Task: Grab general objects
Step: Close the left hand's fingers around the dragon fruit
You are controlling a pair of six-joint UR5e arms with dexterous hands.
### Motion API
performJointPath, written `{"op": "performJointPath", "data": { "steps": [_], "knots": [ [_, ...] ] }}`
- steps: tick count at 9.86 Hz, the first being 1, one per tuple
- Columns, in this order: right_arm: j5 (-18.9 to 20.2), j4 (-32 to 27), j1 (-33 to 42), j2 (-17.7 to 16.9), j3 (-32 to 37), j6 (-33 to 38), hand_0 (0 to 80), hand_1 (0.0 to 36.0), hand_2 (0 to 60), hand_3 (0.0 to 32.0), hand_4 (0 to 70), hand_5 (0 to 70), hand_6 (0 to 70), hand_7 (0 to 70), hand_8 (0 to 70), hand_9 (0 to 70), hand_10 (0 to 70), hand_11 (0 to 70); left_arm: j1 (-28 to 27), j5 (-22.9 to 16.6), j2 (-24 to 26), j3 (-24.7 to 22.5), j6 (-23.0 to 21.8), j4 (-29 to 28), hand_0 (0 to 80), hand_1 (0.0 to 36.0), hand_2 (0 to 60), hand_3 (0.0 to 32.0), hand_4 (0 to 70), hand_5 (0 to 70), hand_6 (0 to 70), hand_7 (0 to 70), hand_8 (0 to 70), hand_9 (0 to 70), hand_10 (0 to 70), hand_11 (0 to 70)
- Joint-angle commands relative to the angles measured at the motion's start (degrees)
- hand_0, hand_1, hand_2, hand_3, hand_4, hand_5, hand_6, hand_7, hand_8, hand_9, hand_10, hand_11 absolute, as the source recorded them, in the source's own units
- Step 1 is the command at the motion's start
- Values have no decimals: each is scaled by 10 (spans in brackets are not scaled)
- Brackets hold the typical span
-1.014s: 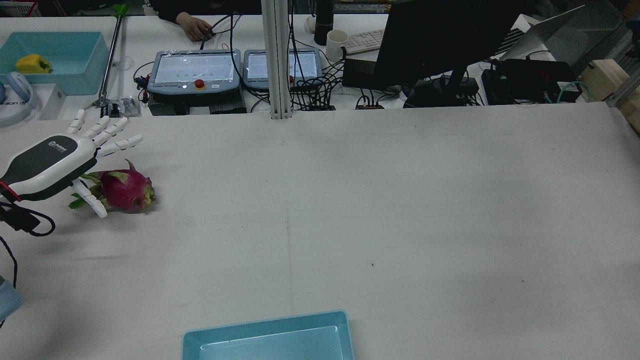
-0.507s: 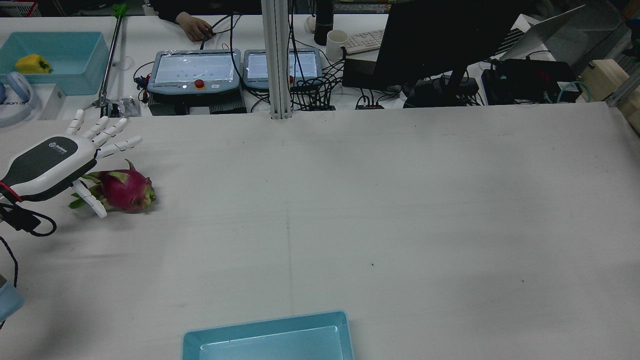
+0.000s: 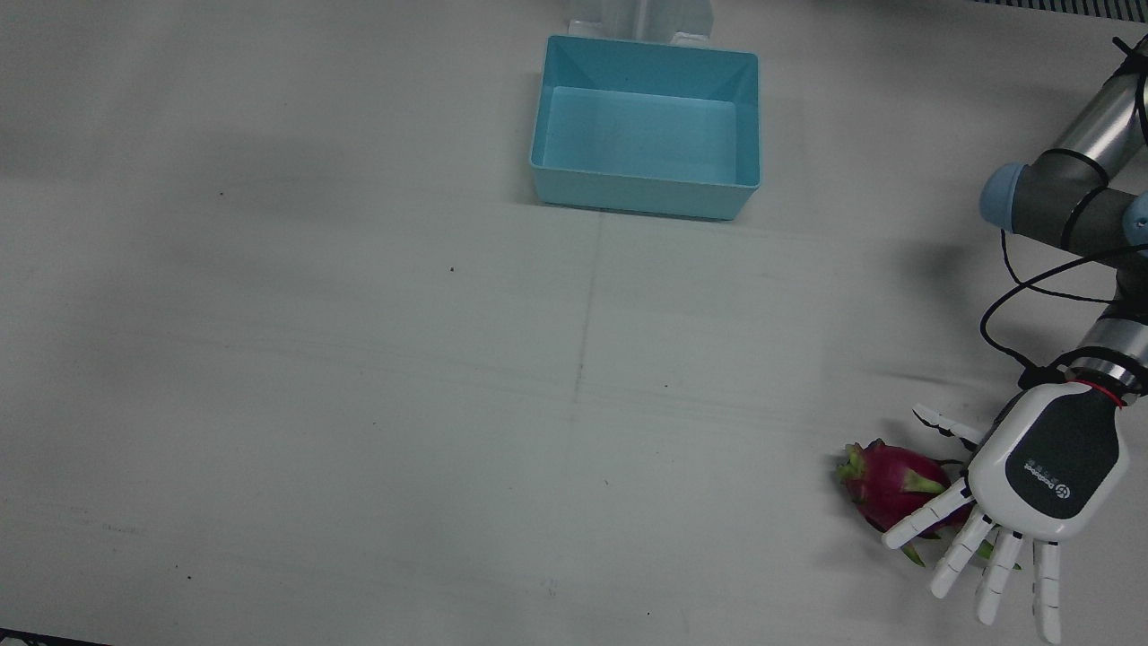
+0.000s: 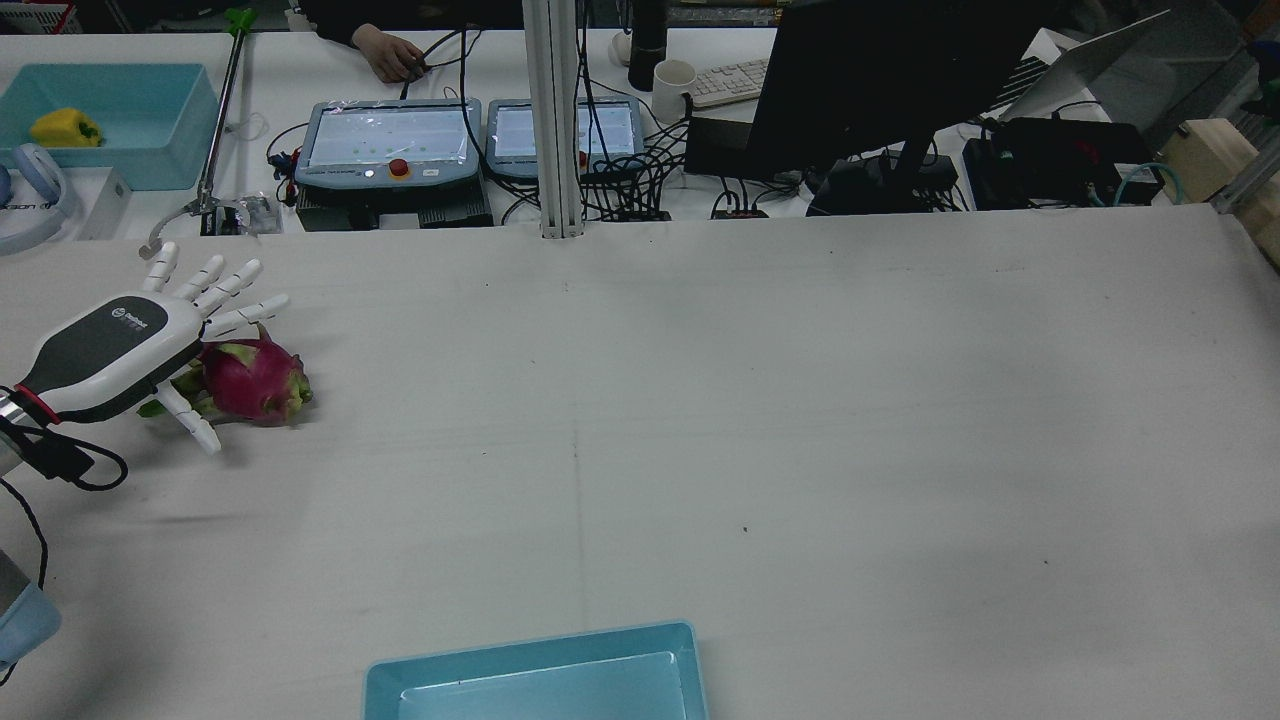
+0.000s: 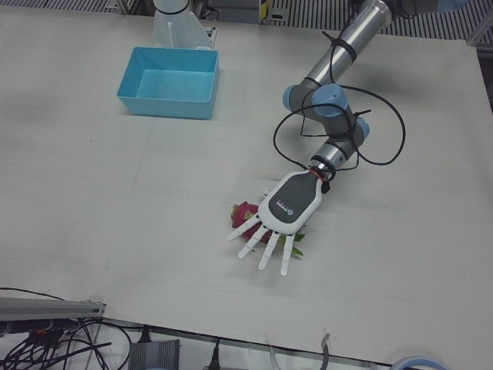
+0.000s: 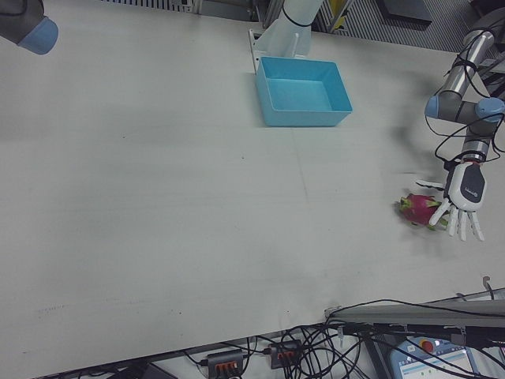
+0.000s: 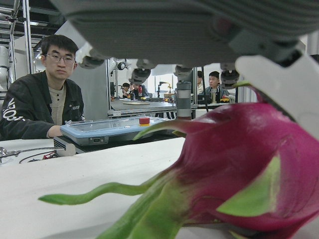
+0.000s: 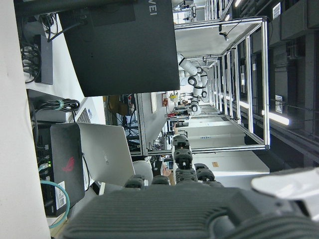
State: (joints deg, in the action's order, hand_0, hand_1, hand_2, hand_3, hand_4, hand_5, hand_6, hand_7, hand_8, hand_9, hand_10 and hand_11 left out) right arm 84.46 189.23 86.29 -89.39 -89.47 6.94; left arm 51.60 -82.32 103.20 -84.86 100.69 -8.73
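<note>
I see long green scales [image 7: 117, 188] standing out clear of the white table, so the magenta dragon fruit [image 3: 900, 484] will keep them sticking out stiffly when I carry it.
A magenta dragon fruit [image 3: 883, 480] with green scales lies on the white table near the left arm's side edge. It also shows in the rear view [image 4: 252, 380], the left-front view [image 5: 246, 211] and the right-front view [image 6: 420, 208]. My left hand [image 3: 1045, 475] hovers just over its stem end, palm down and fingers spread, the thumb beside the fruit; it holds nothing [image 4: 110, 350] [image 5: 286, 206] [image 6: 467, 189]. The left hand view shows the fruit [image 7: 239, 169] close under the palm. My right hand [image 8: 164, 209] shows only in its own view, with nothing in it.
A light blue bin [image 3: 646, 49] stands on the robot's side of the table at the middle [image 4: 530, 650] [image 5: 166, 52] [image 6: 304, 59]. Beyond the far edge are teach pendants [image 4: 390, 140], a monitor [image 4: 880, 70], cables and a second bin [image 4: 150, 150] holding a yellow pepper.
My left hand has moved a little toward the robot's side and down over the dragon fruit, so its fingers now reach over the fruit's top. The fruit has not moved.
</note>
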Motion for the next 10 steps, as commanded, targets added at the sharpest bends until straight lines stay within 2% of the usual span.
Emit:
{"op": "performJointPath", "data": {
  "steps": [1,6,10],
  "knots": [
    [0,0,0,0,0,0,0,0,0,0,0,0,0,0,0,0,0,0,-2,1,2,8,1,-9,456,62,0,320,0,39,0,17,102,0,0,0],
    [0,0,0,0,0,0,0,0,0,0,0,0,0,0,0,0,0,0,-2,1,32,50,9,-20,459,69,0,320,0,51,0,18,103,0,0,0],
    [0,0,0,0,0,0,0,0,0,0,0,0,0,0,0,0,0,0,-2,1,32,51,21,-21,459,71,0,320,0,61,0,13,102,0,0,0]
  ]
}}
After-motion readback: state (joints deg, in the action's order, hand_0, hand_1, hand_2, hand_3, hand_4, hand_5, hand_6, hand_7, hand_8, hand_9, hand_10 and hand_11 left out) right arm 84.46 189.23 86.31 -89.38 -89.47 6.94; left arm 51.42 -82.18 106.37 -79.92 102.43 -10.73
